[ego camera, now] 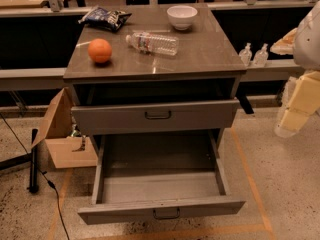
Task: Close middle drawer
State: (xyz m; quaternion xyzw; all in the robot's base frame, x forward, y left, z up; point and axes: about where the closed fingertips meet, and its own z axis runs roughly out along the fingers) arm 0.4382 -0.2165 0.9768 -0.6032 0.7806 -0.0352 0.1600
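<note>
My gripper will push the front panel's corner on the middle drawer (162,213), and the drawer will slide straight back, because the tray's straight sides (218,168) go squarely into the cabinet.
The grey cabinet (155,66) stands in the middle of the camera view. The middle drawer (161,210) is pulled far out towards me. It has a low front panel, a small dark centre handle (166,214) and a deep, empty tray (159,184). Above it, the drawer with the taller front panel (155,116) is slightly open. The lowest drawer is hidden under the open one. My arm hangs at the right edge, and my gripper (291,120) is a pale cream shape beside the cabinet, to the right of the drawers and touching nothing.
On the cabinet top lie an orange (100,50), a plastic water bottle (152,43) on its side, a white bowl (182,17) and a chip bag (106,18). A cardboard box (62,134) and a black cable (52,189) are on the floor to the left. Two small bottles (252,55) stand on a ledge to the right.
</note>
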